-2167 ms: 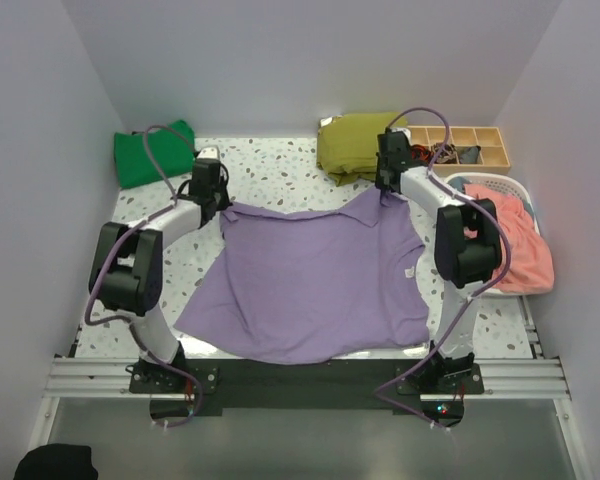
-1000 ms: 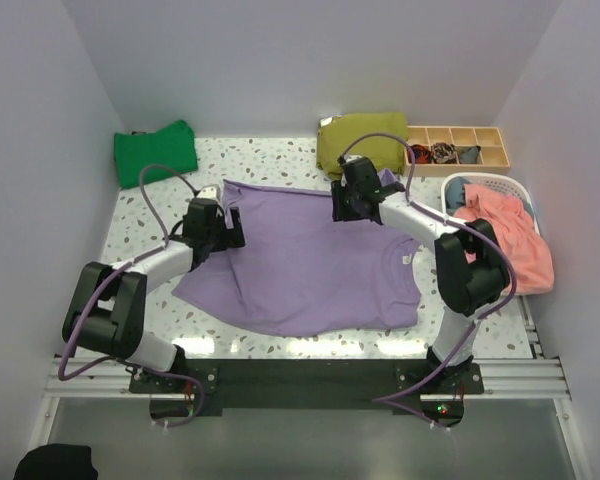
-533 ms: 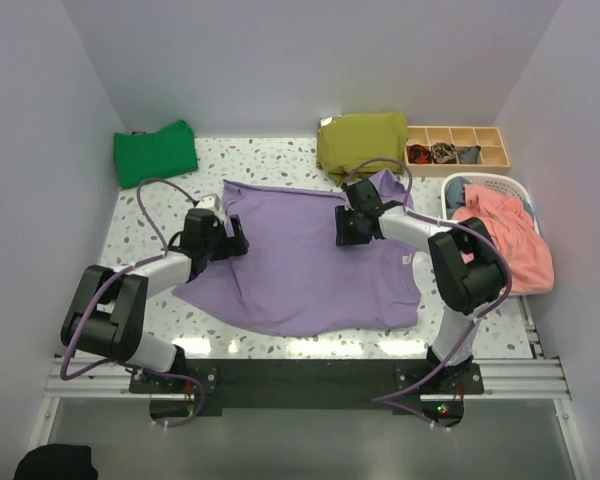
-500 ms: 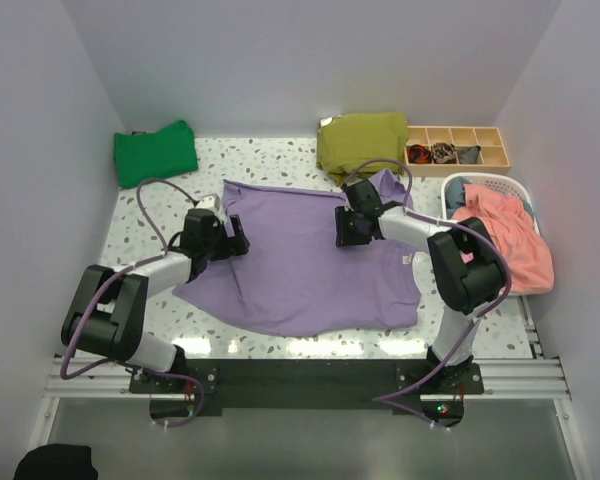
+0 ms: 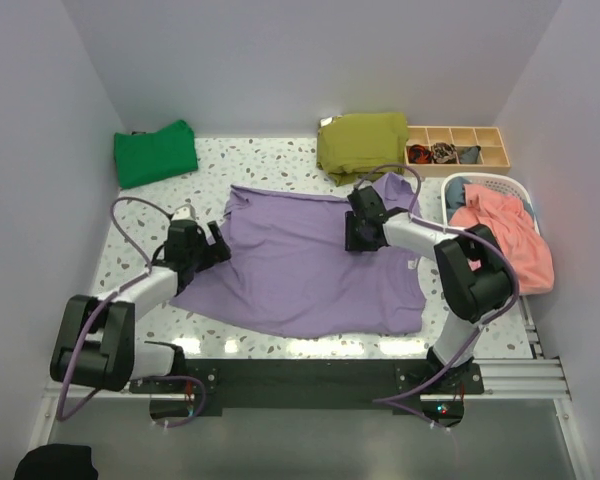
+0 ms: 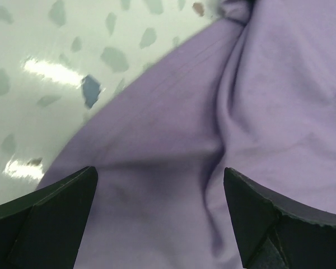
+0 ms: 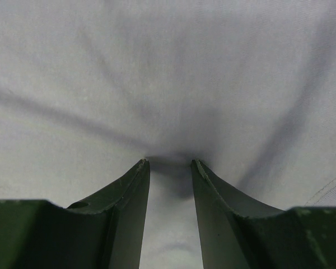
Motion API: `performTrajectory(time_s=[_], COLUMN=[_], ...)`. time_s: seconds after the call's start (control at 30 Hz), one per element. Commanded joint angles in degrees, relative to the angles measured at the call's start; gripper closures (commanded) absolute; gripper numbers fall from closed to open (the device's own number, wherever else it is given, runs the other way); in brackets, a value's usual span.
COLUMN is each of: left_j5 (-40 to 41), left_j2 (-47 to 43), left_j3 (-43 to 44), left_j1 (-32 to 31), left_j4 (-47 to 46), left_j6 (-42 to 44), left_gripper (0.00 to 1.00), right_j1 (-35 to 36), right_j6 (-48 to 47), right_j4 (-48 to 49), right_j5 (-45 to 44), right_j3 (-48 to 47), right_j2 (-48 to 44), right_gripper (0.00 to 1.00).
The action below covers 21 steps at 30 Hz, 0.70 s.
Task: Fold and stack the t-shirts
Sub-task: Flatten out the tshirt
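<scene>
My left gripper is open, and the purple t-shirt's far corner (image 5: 239, 199) lies bunched up beyond it. It should leave the t-shirt's side edge and pinch the cloth at that corner (image 5: 237, 192).
The lavender-purple t-shirt (image 5: 300, 265) lies spread on the speckled table (image 5: 280, 165), its small white label (image 5: 408, 263) near the right edge. The same t-shirt (image 6: 213, 140) fills most of the left wrist view. My left gripper (image 5: 217, 251) presses on the shirt's left edge, jaws wide open (image 6: 159, 174) and empty. My right gripper (image 5: 353, 240) sits on the shirt's upper right area. Its jaws are partly open (image 7: 170, 162), tips pressed into the cloth (image 7: 168, 84), with creases radiating from them. A folded bright green t-shirt (image 5: 155, 153) rests at the back left.
A folded olive garment (image 5: 360, 140) lies at the back centre. A wooden divided tray (image 5: 458, 150) stands at the back right. A white basket (image 5: 485, 181) with pink cloth (image 5: 510, 240) stands at the right edge. Walls close in on three sides.
Both grippers have come toward the near side. The left one has drawn back to the shirt's left edge. The right one has slid nearer across the shirt, whose far edge shifted slightly.
</scene>
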State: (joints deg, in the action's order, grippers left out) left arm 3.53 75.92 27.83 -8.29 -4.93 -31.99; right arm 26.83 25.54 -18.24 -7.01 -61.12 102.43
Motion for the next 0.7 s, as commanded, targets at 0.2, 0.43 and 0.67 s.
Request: performTrajectory(time_s=[0.2,0.43,0.67], left_j5=[4.91,-1.04,-13.45], left_j2=[-21.06,-26.18,-7.13], left_j3=[-6.47,-6.57,2.21], left_j1=[0.47,-0.67,-0.76], left_j4=[21.62,13.66,-8.77], left_j6=[-7.46,-4.24,0.96], left_gripper=[0.00,0.00,0.00], right_j1=[-0.20,-0.11,-0.20], right_j6=[3.55,0.57,-1.98], right_j4=[-9.26,-8.66,-7.07], right_j5=[-2.31,-2.32,-0.56], right_j3=[9.44,5.76,-4.87], right_j2=[-4.95,-10.05,-6.99], right_gripper=[0.59,0.59,0.58])
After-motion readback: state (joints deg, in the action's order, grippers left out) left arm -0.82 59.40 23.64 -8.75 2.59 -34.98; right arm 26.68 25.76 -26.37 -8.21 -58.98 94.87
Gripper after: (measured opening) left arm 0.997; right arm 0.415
